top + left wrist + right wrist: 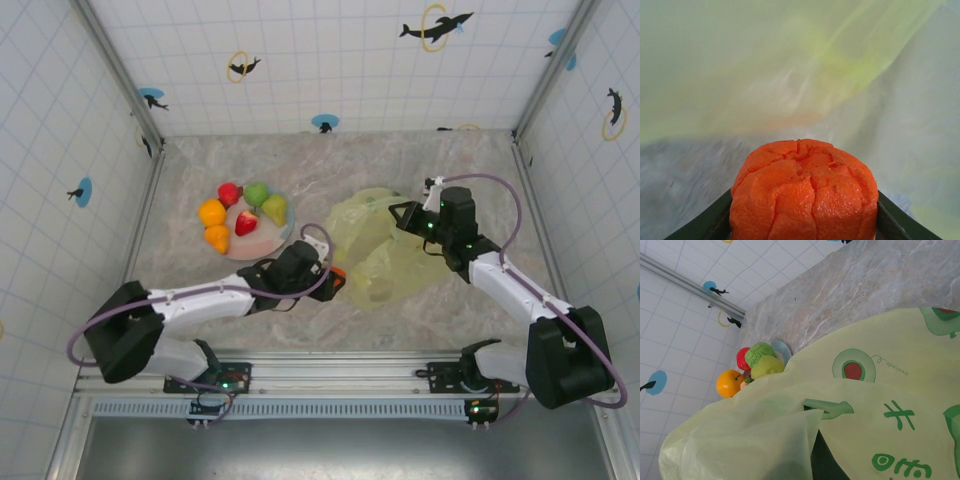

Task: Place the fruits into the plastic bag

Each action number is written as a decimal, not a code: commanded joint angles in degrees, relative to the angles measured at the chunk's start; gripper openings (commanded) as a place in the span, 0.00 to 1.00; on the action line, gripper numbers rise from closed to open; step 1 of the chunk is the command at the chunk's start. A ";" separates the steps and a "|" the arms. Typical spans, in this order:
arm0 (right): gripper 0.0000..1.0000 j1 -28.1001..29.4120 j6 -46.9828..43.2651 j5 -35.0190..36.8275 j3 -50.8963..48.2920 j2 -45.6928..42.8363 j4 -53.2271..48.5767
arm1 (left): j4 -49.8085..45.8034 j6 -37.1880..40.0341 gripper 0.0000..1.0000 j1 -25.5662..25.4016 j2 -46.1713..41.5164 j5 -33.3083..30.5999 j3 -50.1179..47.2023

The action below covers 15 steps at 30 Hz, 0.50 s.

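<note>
The orange toy fruit faces the bag's opening (358, 254) under the bag's raised edge (375, 198), so the robot's left gripper should keep moving in until the fruit is well inside.
My left gripper (334, 279) is shut on an orange toy fruit (802, 192), which is wedged between the two dark fingers (720, 217). It sits low at the left edge of the yellow-green plastic bag (385, 250), and the bag's film (790, 65) rises just ahead of it. My right gripper (408, 216) pinches the bag's upper edge, and in its wrist view the film (865, 405) hides most of its fingers. On the plate (262, 243) lie a red fruit (230, 193), a green one (258, 192), a yellow-green one (275, 209), two orange-yellow ones (212, 212) and a strawberry (246, 222).
The marble tabletop (430, 160) is walled by white tiled panels on three sides. The plate stands just left of the bag and behind my left arm. In the right wrist view the fruits (758, 353) peek over the bag's edge.
</note>
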 commanded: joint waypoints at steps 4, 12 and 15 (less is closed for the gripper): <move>0.00 0.13 0.41 -3.13 0.19 -0.69 0.29 | 6.74 3.13 0.48 -0.15 7.01 0.63 7.36; 0.00 0.20 0.61 -7.41 1.29 -1.53 -2.71 | 17.03 -0.42 0.51 -0.14 15.62 -4.58 12.15; 0.00 0.42 3.06 -8.45 0.87 -1.87 -1.26 | 22.61 -3.19 0.51 -0.14 18.35 -4.05 12.90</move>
